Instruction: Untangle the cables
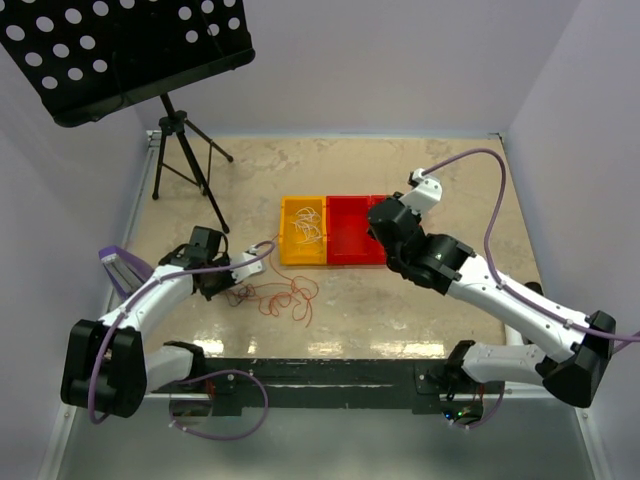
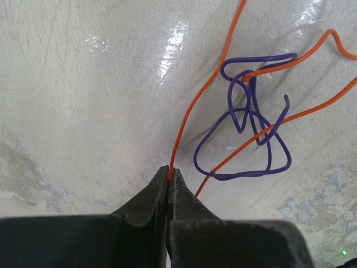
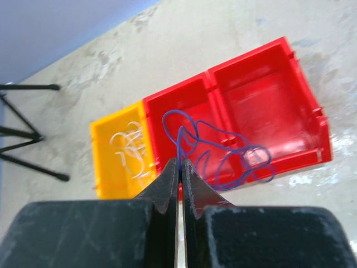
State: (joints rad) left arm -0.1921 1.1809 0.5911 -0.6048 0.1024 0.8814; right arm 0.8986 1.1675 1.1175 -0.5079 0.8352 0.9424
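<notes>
The hanging purple cable (image 3: 244,148) is clear of red-orange cables, so the robot's right gripper keeps going to the red bin (image 3: 270,103) farthest from the yellow bin and lets go there.
My left gripper (image 1: 221,283) is low over the table, shut on a red-orange cable (image 2: 189,109) at its fingertips (image 2: 169,172). This cable runs into a loose tangle of red-orange cables (image 1: 285,296), with a purple cable (image 2: 245,131) looped through them on the table. My right gripper (image 1: 379,229) is above the red bins and shut (image 3: 179,162) on another purple cable (image 3: 226,151), which hangs in loops over the red bin (image 3: 167,114). White cables (image 3: 129,148) lie in the yellow bin (image 1: 291,250).
A yellow bin (image 3: 103,162) and two red bins (image 3: 268,95) stand side by side at mid-table. A black music stand (image 1: 140,50) on a tripod (image 1: 185,150) stands at the back left. The table's near edge has a black rail (image 1: 320,375).
</notes>
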